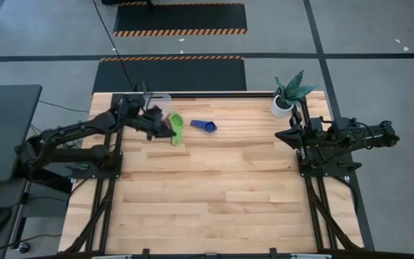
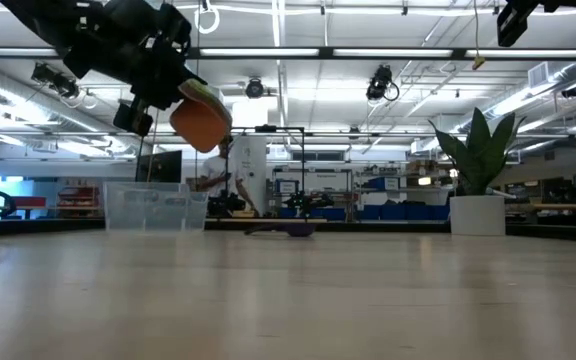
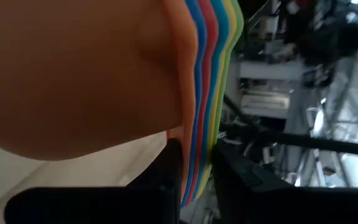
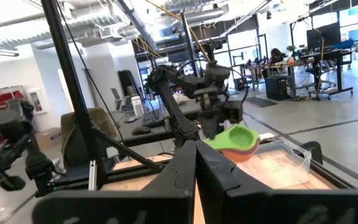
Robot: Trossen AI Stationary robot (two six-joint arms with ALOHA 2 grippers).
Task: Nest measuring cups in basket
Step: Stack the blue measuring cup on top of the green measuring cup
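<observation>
The blue measuring cup [image 1: 204, 126] is lying outside the nested stack, so my left gripper continues to bring the stack down to the open wood [image 1: 196, 170] until the stack's orange cup comes to rest.
A nested stack of measuring cups [image 2: 200, 122] hangs above the table's far left part. Its bottom cup is orange and its top cup [image 1: 176, 128] is green. My left gripper [image 1: 165, 128] is shut on it. The clear basket [image 1: 158, 101] stands on the table just beyond the stack, near the far edge. One blue measuring cup [image 1: 205, 126] lies alone on the wood, right of the stack. My right gripper [image 4: 195, 163] is shut on nothing, raised at the table's right side. My left gripper pinches the stacked flat handles [image 3: 199, 146] of the nested cups between its two fingers [image 3: 166, 168], several layers together. The fingers come nearly level from the table's left. The stack is lifted clear of the table, slightly tilted, with the bowls beyond the fingertips.
A white pot with a green plant [image 1: 284, 101] stands at the table's far right corner, close to my right arm. Bare wood [image 1: 214, 194] stretches across the middle and near side of the table.
</observation>
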